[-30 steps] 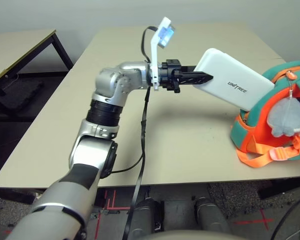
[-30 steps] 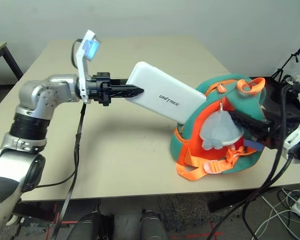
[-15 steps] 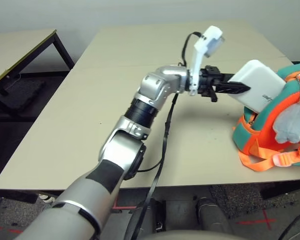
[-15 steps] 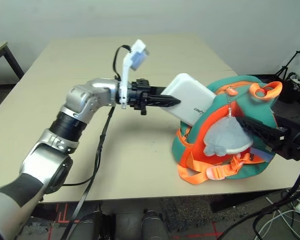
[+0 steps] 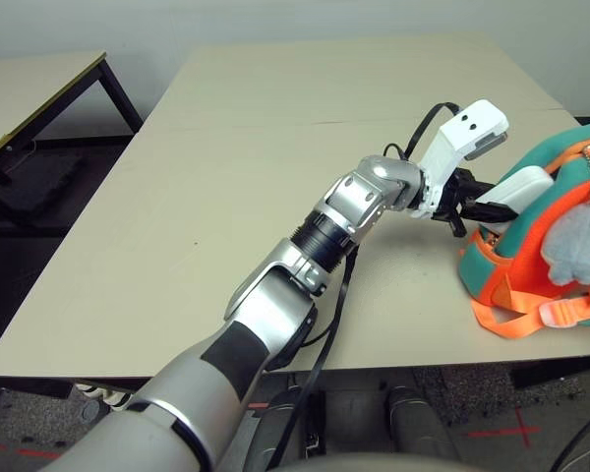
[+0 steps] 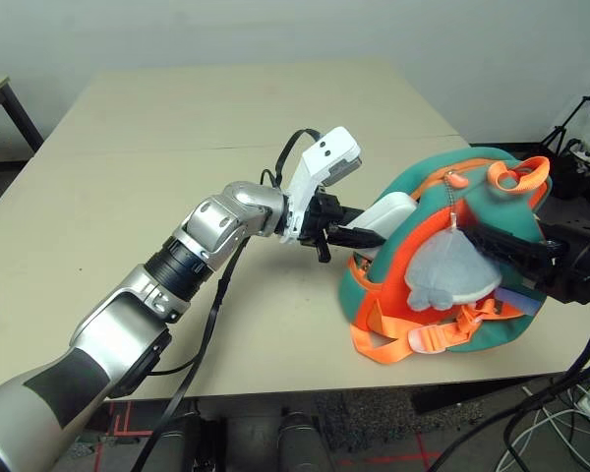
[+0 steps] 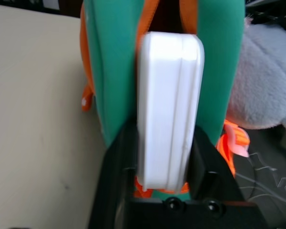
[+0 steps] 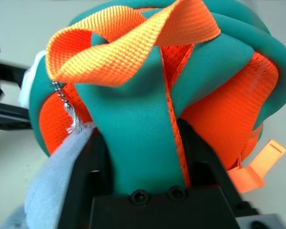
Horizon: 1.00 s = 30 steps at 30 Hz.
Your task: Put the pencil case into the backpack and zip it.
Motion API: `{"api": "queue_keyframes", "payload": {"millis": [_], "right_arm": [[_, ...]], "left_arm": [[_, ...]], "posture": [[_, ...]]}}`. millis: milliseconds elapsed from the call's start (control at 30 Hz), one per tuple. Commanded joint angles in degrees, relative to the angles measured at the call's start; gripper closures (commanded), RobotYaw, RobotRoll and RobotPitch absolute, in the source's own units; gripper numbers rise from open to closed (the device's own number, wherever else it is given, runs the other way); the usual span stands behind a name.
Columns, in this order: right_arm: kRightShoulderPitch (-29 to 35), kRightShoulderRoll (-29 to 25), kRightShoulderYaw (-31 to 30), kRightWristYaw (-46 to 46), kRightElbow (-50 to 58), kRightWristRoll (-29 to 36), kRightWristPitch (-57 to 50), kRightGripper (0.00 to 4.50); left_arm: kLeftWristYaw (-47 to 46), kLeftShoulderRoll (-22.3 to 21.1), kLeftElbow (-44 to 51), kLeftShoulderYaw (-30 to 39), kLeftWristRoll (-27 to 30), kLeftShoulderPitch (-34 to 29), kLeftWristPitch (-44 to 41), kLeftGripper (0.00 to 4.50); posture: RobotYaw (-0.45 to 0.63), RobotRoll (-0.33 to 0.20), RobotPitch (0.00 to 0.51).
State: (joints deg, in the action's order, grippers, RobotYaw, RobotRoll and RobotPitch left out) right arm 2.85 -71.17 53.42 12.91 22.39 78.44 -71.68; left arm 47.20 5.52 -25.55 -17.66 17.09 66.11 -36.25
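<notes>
I should open my left gripper's fingers, because the pencil case sticks out [image 6: 391,213] of the backpack's opening between them. Then I should back off and push its end [image 6: 368,221] in with fingers shut.
The teal and orange backpack [image 6: 472,187] stands near the table's right front edge with its opening facing left. The white pencil case [image 6: 388,214] is pushed far into that opening, and a short rounded end sticks out. My left gripper [image 6: 359,236] is shut on that end, and in the left wrist view the black fingers [image 7: 121,157] press both flat sides of the case [image 7: 169,95]. From the right, my right gripper [image 6: 506,251] is shut on a teal fold of the backpack [image 8: 133,133] below its orange top loop [image 8: 133,43].
A grey plush charm [image 6: 442,270] hangs on a bead chain over the backpack's front, above the orange straps [image 6: 413,339]. The beige table [image 6: 177,147] stretches wide to the left and back. A second table [image 5: 39,88] stands at far left. Cables and a stand [image 6: 570,147] lie off the right edge.
My left arm has reached right and pushed the pencil case into the backpack. Most of the case, lettering included, has gone inside.
</notes>
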Motion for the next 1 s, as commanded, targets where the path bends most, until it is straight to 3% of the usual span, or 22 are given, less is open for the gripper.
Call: {"api": "queue_keyframes", "payload": {"millis": [33, 167, 233, 367, 633, 1000], "right_arm": [[-0.4, -0.1, -2.2, 1.3, -0.4, -1.4, -1.4, 3.03], [-1.4, 0.7, -3.0, 1.8, -0.4, -2.7, -1.2, 4.17], [-1.9, 1.2, -3.3, 1.7, -0.3, -3.2, -1.1, 4.45], [-2.6, 1.8, -3.6, 1.7, 0.1, -3.9, -1.4, 4.45], [-3.5, 2.6, -3.1, 1.2, 0.8, -4.1, -2.2, 4.45], [-4.4, 3.9, -3.5, 0.3, 1.4, -4.3, -2.8, 4.45]], "left_arm": [[-2.1, -0.4, 6.0, 3.9, 1.8, -0.9, -2.4, 1.27], [-2.4, -3.8, 11.5, 5.0, 2.2, -3.0, -4.1, 0.01], [-2.6, -4.5, 12.9, 4.9, 2.4, -3.9, -4.6, 0.54], [-2.2, -5.0, 12.8, 3.1, 1.5, -5.6, -3.6, 1.77], [-2.0, -2.1, 13.0, 0.2, 1.7, -8.0, -3.4, 4.45], [-2.0, -0.2, 11.2, -0.3, 1.3, -7.3, -1.8, 4.50]], "posture": [[-0.18, 0.000, 0.144], [-0.18, 0.000, 0.132], [-0.18, 0.000, 0.130], [-0.19, 0.000, 0.121], [-0.21, 0.000, 0.116], [-0.22, 0.000, 0.118]]}}
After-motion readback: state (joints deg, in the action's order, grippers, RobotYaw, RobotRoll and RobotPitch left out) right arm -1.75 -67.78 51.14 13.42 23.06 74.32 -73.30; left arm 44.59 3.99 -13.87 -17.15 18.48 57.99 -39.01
